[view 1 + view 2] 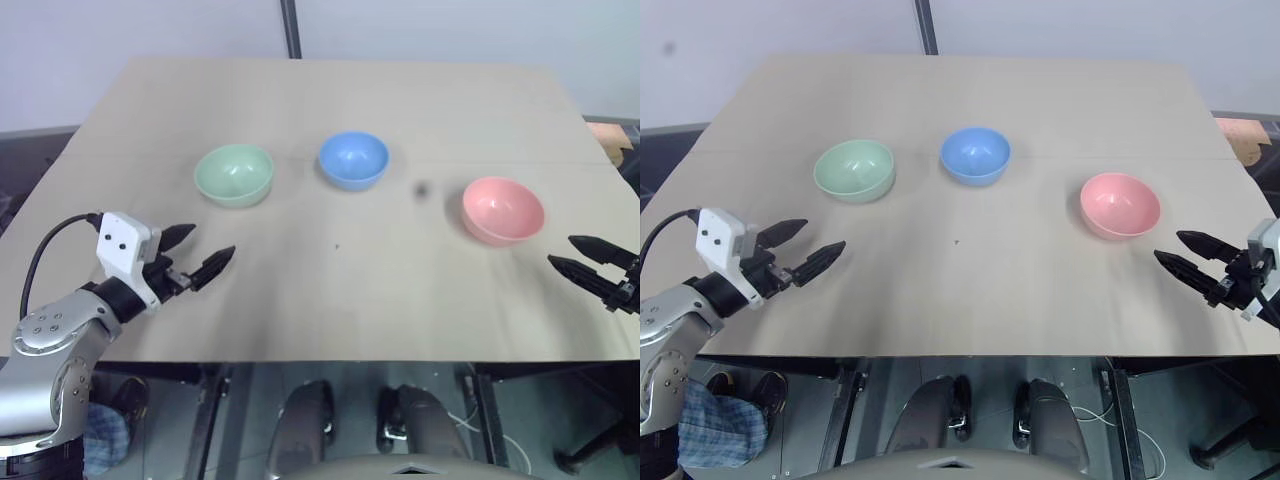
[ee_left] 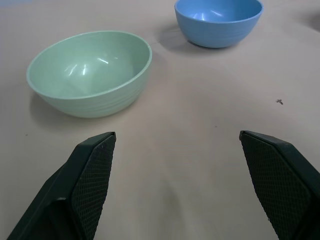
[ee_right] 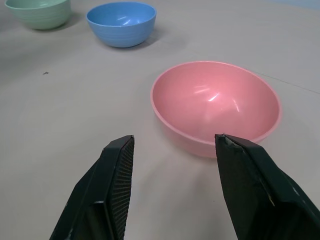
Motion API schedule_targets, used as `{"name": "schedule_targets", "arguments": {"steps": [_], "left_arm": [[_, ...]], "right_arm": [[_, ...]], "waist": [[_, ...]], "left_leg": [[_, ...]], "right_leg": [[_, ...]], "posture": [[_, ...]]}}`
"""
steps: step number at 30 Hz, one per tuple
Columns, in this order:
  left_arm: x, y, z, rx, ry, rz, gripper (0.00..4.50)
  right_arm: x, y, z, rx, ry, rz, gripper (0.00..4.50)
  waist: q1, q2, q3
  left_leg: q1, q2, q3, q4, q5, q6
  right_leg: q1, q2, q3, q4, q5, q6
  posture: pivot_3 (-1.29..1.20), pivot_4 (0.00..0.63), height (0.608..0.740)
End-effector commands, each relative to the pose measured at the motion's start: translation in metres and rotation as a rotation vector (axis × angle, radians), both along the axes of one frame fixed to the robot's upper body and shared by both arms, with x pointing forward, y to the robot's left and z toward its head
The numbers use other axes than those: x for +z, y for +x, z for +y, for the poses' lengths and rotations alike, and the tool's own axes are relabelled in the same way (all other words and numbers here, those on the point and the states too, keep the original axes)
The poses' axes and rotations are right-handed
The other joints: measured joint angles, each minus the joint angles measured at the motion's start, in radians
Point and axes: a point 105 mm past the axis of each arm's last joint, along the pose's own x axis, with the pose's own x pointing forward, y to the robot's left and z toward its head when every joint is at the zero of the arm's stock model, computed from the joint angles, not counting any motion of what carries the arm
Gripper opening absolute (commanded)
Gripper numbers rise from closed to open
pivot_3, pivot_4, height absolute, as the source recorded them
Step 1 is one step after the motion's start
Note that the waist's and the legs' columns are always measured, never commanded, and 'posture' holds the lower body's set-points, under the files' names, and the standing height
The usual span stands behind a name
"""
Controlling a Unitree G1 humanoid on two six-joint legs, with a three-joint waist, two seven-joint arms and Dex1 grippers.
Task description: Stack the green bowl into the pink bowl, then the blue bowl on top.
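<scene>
The green bowl's rim should stay higher when the robot lowers the green bowl into the pink bowl, because the pink bowl's opening looks about as wide.
Three bowls stand apart and upright on the beige table. The green bowl is on the left, the blue bowl in the middle, the pink bowl on the right. My left gripper hovers open a short way in front of the green bowl, with nothing between its fingers. On the right, my right gripper is open too, just in front of the pink bowl and apart from it. The blue bowl lies beyond both.
A small dark spot marks the table in front of the blue bowl. The table's front edge runs just behind both grippers. A brown cardboard piece lies off the table's right side.
</scene>
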Motion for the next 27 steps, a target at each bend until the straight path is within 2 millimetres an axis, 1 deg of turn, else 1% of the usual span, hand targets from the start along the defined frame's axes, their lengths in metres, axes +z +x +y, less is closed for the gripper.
{"name": "schedule_targets", "arguments": {"steps": [1,21,24,27], "left_arm": [[0.013,0.000,-0.004,-0.025,0.026,-0.056,4.18],[0.012,0.003,-0.003,-0.044,0.013,-0.057,4.18],[0.012,0.002,-0.004,-0.056,0.008,-0.055,4.18],[0.012,0.001,-0.009,-0.096,-0.003,-0.048,4.18]], "right_arm": [[0.013,-0.003,-0.002,-0.005,-0.013,-0.053,2.83],[0.012,-0.001,-0.003,0.008,-0.016,-0.054,2.83],[0.012,0.000,0.002,0.025,-0.018,-0.051,2.83],[0.013,0.003,0.013,0.055,-0.032,-0.051,2.83]], "waist": [[0.000,0.000,0.000],[0.000,0.000,0.000],[0.000,0.000,0.000],[0.000,0.000,0.000]], "left_leg": [[0.000,0.000,0.000,0.000,0.000,0.000],[0.003,0.000,0.000,0.000,0.000,0.000],[0.004,0.000,0.000,0.000,0.000,0.000],[0.006,0.000,0.000,0.000,0.000,0.000]], "right_leg": [[0.000,0.000,0.000,0.000,0.000,0.000],[0.003,0.000,0.000,0.000,0.000,0.000],[0.005,0.000,0.000,0.000,0.000,0.000],[0.007,0.000,0.000,0.000,0.000,0.000]], "posture": [[0.00,0.150,0.740],[0.00,0.150,0.740],[0.00,0.150,0.740],[0.00,0.150,0.740]]}}
